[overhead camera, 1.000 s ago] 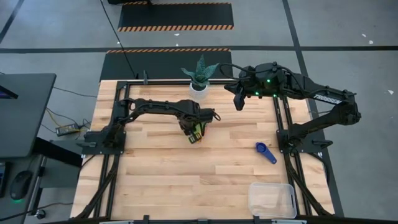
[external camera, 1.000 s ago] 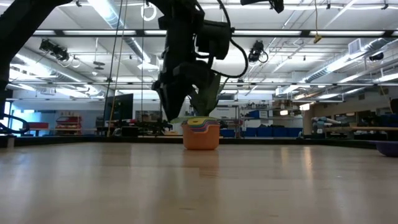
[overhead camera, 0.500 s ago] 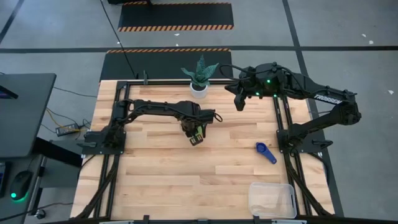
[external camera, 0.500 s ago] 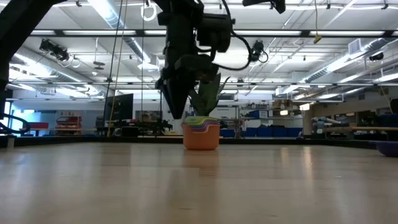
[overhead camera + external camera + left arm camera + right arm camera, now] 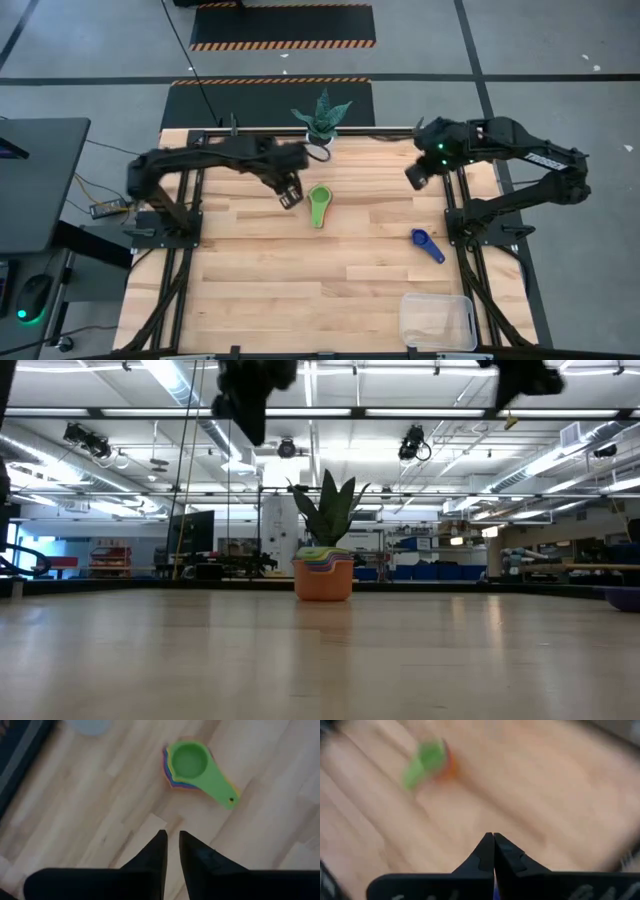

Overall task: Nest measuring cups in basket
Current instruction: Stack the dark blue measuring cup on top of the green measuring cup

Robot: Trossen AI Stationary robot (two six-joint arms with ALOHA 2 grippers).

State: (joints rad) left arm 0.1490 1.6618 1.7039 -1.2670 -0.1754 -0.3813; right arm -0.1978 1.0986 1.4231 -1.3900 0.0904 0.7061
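The blue cup (image 5: 427,244) lies far from the robot's left gripper, so next the right gripper grasps the blue cup by its rim and brings it to the green cup (image 5: 320,194).
A nested stack of measuring cups (image 5: 319,203) stands on its orange bottom cup (image 5: 323,586) at mid-table, the green cup (image 5: 190,762) on top with its handle toward the near edge. A lone blue cup (image 5: 427,244) lies on the table at the right. The clear basket (image 5: 437,320) sits at the near right corner. My left gripper (image 5: 291,197) hangs raised just left of the stack, its fingers (image 5: 171,840) a narrow gap apart and holding nothing. My right gripper (image 5: 413,178), shut (image 5: 493,840) and bare, hovers high over the far right side.
A white plant pot (image 5: 320,150) with a spiky plant stands at the far edge behind the stack. Black frame rails (image 5: 455,205) run along both sides of the table. Bare wood lies between the stack, the blue cup and the basket.
My left gripper, which was down at the stack, has risen and drawn back toward the far left, leaving the stack standing with the green cup on top. My right gripper has swung toward the table's right edge and slightly nearer.
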